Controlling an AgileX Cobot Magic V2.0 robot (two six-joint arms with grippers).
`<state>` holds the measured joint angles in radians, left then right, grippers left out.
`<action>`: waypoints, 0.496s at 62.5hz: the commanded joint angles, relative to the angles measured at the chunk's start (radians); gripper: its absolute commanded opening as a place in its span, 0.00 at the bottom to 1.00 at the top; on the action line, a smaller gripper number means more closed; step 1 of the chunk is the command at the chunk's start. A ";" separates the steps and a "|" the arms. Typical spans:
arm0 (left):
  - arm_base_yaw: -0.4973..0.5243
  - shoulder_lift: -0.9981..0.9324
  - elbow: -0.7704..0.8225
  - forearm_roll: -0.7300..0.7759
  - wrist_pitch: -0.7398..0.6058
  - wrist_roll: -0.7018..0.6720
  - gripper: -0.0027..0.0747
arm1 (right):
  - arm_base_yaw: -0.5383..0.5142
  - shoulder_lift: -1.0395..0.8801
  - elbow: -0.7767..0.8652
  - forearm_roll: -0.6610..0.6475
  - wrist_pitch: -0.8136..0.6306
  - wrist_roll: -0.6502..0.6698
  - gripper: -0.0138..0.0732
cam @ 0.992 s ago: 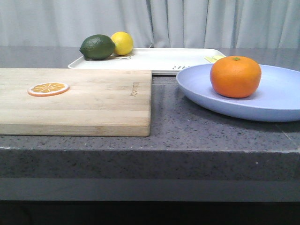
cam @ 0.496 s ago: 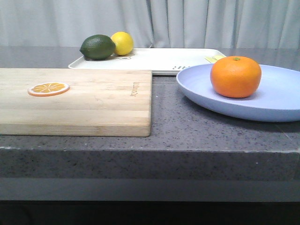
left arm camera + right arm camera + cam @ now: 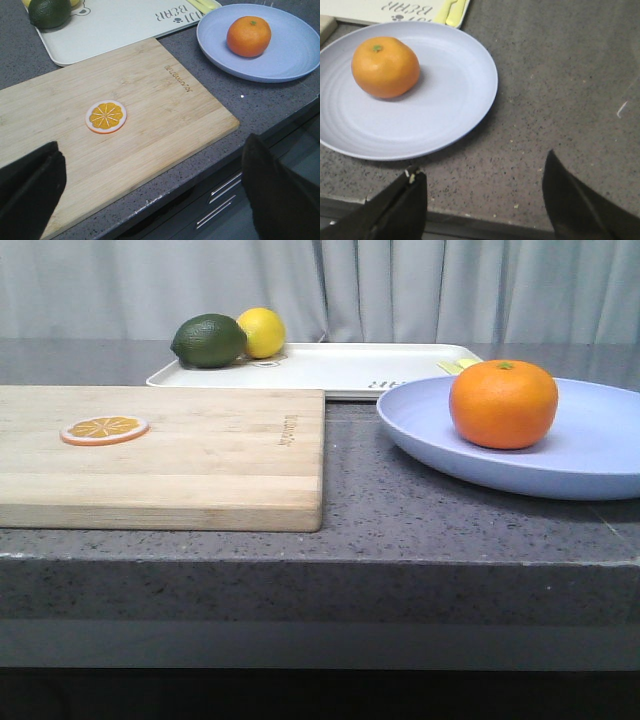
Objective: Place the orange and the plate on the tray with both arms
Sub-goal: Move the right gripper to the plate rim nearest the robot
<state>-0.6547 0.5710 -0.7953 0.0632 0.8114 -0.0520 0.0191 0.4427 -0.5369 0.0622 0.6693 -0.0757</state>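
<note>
My left gripper is across the cutting board from the plate with the orange (image 3: pixel 503 408), so next my right gripper picks the plate up by the plate's rim (image 3: pixel 489 106) and puts it on the tray.
The orange (image 3: pixel 503 403) sits on the lavender-blue plate (image 3: pixel 590 455) at the right of the counter. Both also show in the left wrist view, orange (image 3: pixel 248 36) on plate (image 3: pixel 295 45), and in the right wrist view, orange (image 3: pixel 385 66) on plate (image 3: pixel 450 95). The cream tray (image 3: pixel 340 365) lies behind, also in the left wrist view (image 3: pixel 120 22). My left gripper (image 3: pixel 155 172) is open and empty above the near counter edge by the cutting board. My right gripper (image 3: pixel 482 172) is open and empty, near the plate's front edge.
A wooden cutting board (image 3: pixel 200 455) lies at the left with an orange slice (image 3: pixel 104 428) on it. An avocado (image 3: pixel 208 340) and a lemon (image 3: pixel 261 332) sit at the tray's far left corner. Yellow items (image 3: pixel 451 11) lie on the tray by the plate. Grey curtains hang behind.
</note>
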 commanded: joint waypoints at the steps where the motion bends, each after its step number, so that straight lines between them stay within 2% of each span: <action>1: 0.001 -0.002 -0.024 -0.007 -0.066 -0.010 0.93 | -0.005 0.037 -0.046 -0.007 -0.025 -0.005 0.74; 13: 0.001 0.000 -0.024 -0.007 -0.066 -0.010 0.93 | -0.005 0.160 -0.164 0.014 0.101 -0.002 0.74; 31: 0.001 0.000 -0.024 -0.007 -0.066 -0.010 0.93 | -0.005 0.459 -0.395 0.039 0.295 0.007 0.74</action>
<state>-0.6547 0.5670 -0.7950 0.0632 0.8114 -0.0520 0.0191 0.8192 -0.8487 0.0917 0.9588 -0.0757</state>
